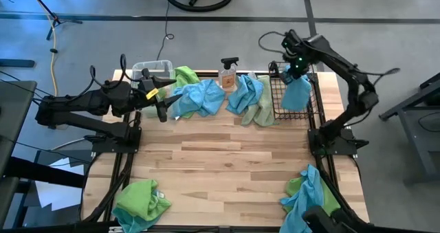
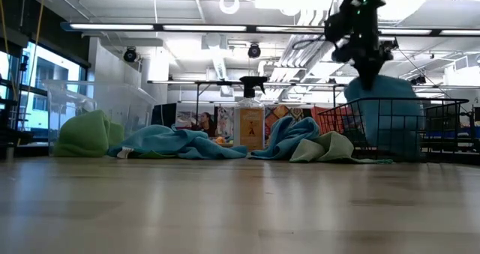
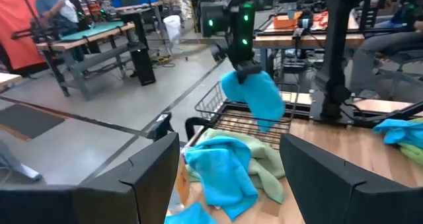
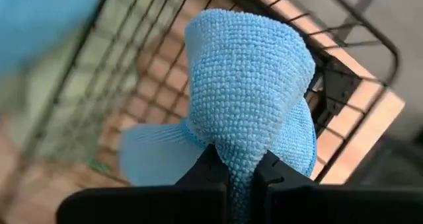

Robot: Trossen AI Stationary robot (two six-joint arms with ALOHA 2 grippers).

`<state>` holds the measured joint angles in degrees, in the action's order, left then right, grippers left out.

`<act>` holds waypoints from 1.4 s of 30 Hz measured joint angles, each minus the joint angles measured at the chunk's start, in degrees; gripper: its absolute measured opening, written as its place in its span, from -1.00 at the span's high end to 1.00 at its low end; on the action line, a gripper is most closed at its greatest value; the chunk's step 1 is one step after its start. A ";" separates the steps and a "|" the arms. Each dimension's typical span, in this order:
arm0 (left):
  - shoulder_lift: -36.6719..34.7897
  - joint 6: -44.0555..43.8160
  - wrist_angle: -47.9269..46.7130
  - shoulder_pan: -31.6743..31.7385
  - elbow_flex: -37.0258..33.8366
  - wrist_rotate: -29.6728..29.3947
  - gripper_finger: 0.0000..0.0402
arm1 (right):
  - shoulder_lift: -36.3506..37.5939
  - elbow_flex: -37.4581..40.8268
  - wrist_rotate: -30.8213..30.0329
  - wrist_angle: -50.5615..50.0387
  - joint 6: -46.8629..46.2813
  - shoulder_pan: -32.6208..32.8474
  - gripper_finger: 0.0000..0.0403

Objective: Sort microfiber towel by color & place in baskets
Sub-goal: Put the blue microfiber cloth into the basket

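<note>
The sky blue towel is hanging within the sides of the black wire basket, so I should go on moving my right gripper down until the towel lies on the basket's bottom.
My right gripper is above the black wire basket at the table's far right, shut on a sky blue towel. My left gripper is open and hovers at the far left, beside a blue towel pile that lies on the table. A lime green towel is on the table beside the clear tub. A mixed blue and green pile lies against the basket's left side. In the left wrist view, my left gripper points across the table at this pile. My right gripper pinches a bunched fold of the blue towel between its two fingers, from above, pointing down. The towel hangs slack below the fingers with its lower part inside the basket's walls. Whether it touches the basket floor I cannot tell.
A clear spray bottle with a black trigger stands at the far edge between the piles. A green towel lies at the near left corner, and a green and blue heap at the near right. The table's middle is bare wood.
</note>
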<state>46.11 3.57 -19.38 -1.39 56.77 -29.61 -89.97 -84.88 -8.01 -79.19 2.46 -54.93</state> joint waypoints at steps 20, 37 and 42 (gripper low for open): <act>-0.05 -0.45 0.02 0.00 0.00 -2.87 -0.24 | -4.22 13.25 6.71 11.30 37.70 -1.73 1.00; -0.05 -0.35 0.03 0.02 0.00 -6.07 -0.24 | -1.52 27.33 7.44 26.38 45.59 -2.20 1.00; -0.05 -0.43 0.04 0.02 0.00 -6.10 -0.24 | -1.54 28.80 7.63 27.83 45.61 -2.21 0.98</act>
<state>46.06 3.14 -19.33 -1.37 56.77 -35.72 -91.50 -56.08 -0.38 -51.36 48.07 -57.14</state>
